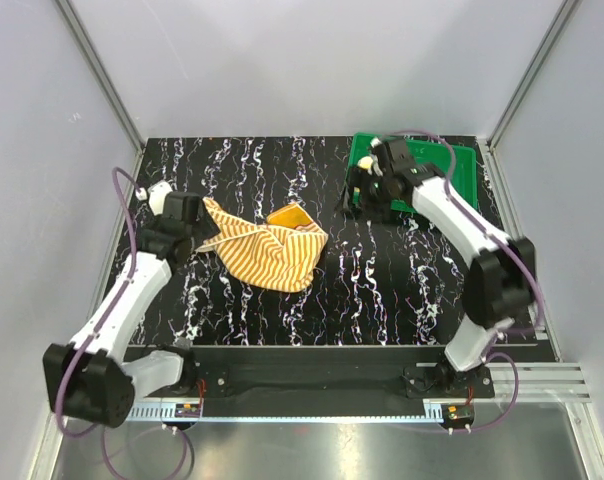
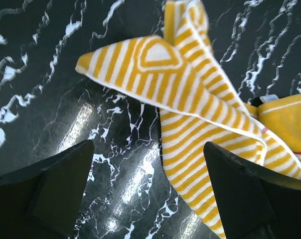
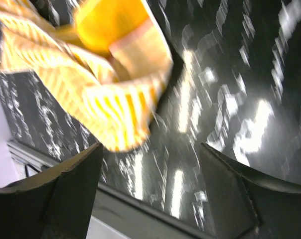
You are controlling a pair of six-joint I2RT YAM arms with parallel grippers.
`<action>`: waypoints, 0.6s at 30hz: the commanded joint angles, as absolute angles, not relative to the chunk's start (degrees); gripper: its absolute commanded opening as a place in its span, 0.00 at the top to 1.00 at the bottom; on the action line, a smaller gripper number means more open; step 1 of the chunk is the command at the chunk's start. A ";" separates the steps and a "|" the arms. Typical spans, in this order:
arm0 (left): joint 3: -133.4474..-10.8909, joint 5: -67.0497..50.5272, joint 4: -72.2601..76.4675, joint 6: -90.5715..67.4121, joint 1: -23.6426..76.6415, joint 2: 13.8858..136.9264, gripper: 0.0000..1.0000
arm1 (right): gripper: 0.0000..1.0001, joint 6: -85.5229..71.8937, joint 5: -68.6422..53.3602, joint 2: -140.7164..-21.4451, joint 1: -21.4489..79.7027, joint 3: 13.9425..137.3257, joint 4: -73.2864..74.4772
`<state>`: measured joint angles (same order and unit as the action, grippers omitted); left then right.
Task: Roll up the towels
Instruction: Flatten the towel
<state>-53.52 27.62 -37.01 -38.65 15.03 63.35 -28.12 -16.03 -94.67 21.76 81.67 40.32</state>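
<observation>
I expect the yellow to spread out as the towel's end band when I pull the towel open, because the plain yellow piece (image 1: 290,215) runs into the striped towel's folds (image 1: 270,233).
The striped towel (image 1: 274,252) lies crumpled and spread left of the table's middle. A plain yellow part of it peeks out at its far edge. My left gripper (image 1: 200,232) sits at the striped towel's left corner. In the left wrist view the striped towel (image 2: 190,99) runs past the right finger (image 2: 245,194). That gripper (image 2: 148,189) is open, with bare table between its fingers. My right gripper (image 1: 360,195) hangs open by the green tray, apart from the towel. Its blurred wrist view shows the striped towel (image 3: 90,89) and its plain yellow end (image 3: 105,22) far off, and that gripper (image 3: 150,194) holds nothing.
A green plastic tray (image 1: 462,165) sits at the back right corner, partly under the right arm. Grey walls close in the black marbled table (image 1: 382,290) on three sides. The table's front edge (image 3: 140,209) shows in the right wrist view.
</observation>
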 commanded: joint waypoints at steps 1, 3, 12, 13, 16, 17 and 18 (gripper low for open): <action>-51.25 12.77 -34.19 -40.51 7.23 67.66 0.01 | 0.20 -26.19 -20.40 -103.07 22.06 92.35 39.10; -49.32 5.41 -32.00 -41.31 1.44 69.43 0.02 | 0.23 -26.28 -20.48 -108.25 22.15 97.70 40.60; -41.85 -4.03 -22.78 -46.84 -12.02 77.16 0.04 | 0.24 -26.89 -20.39 -105.83 23.64 90.73 37.89; -41.05 -4.39 -21.46 -47.54 -12.74 77.34 0.04 | 0.24 -27.07 -20.56 -105.12 23.73 89.40 37.36; -38.85 -5.80 -15.48 -49.74 -14.32 77.69 0.05 | 0.24 -27.25 -20.57 -102.84 23.73 85.18 35.69; -38.59 -5.54 -13.73 -50.79 -14.41 77.87 0.05 | 0.24 -27.33 -20.65 -102.48 23.73 84.47 35.51; -37.97 -5.36 -12.58 -51.24 -14.50 77.96 0.05 | 0.24 -27.33 -20.74 -102.22 23.82 83.51 35.16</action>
<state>-38.79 -1.93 -21.37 -47.99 -14.06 77.93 -27.29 -19.55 -106.34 23.35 85.06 38.06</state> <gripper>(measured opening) 0.956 0.760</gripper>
